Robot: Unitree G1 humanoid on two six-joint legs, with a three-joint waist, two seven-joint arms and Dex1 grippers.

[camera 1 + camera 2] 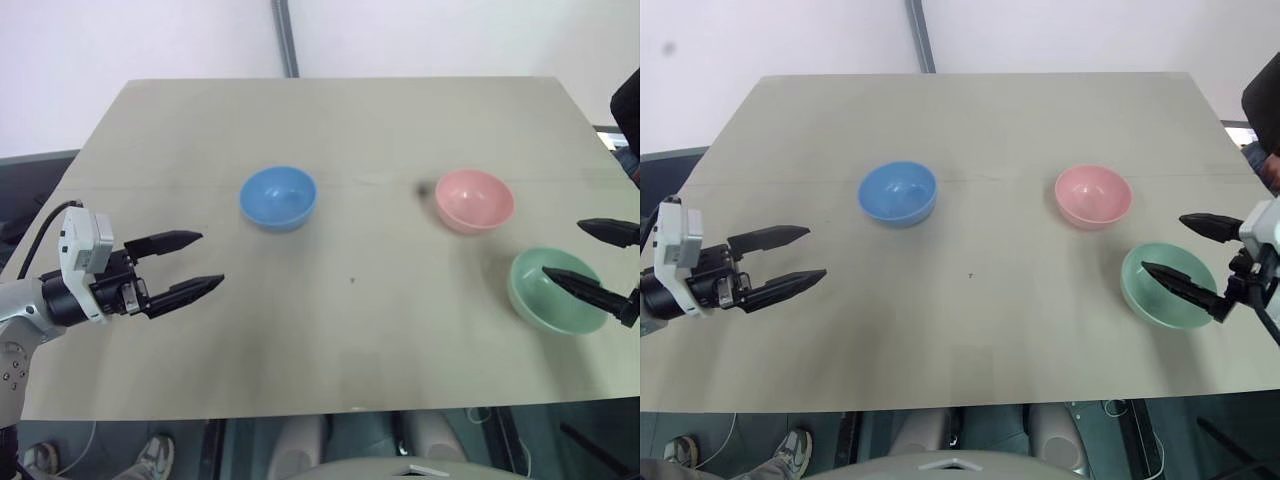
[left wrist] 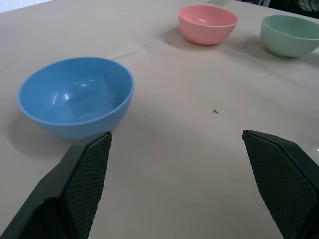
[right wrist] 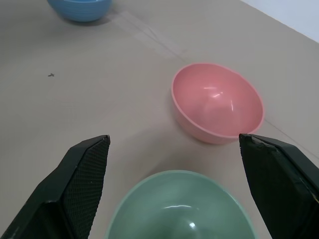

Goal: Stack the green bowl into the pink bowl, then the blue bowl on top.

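Observation:
The pink bowl's opening [image 1: 476, 199] looks about as wide as the green bowl [image 1: 556, 291], so the green bowl's rim should stay above the pink bowl's rim when the robot lowers the green bowl in.
Three plain bowls sit apart on the beige table [image 1: 350, 340]. The blue bowl [image 1: 278, 197] stands left of centre, the pink bowl [image 1: 474, 200] right of centre, and the green bowl [image 1: 555, 290] nearer the front at the right. My right gripper [image 1: 592, 256] hangs open by the green bowl's right side, one finger over its rim. The green bowl [image 3: 180, 209] lies between its fingers in the right wrist view, with the pink bowl [image 3: 218, 102] beyond. My left gripper [image 1: 195, 262] is open at the left, apart from the blue bowl [image 2: 76, 95].
The table's front edge [image 1: 320, 412] runs just below the arms, with floor and a person's shoes [image 1: 150, 458] beneath. A dark pole [image 1: 287, 38] rises behind the table. A small dark speck [image 1: 352, 280] lies mid-table.

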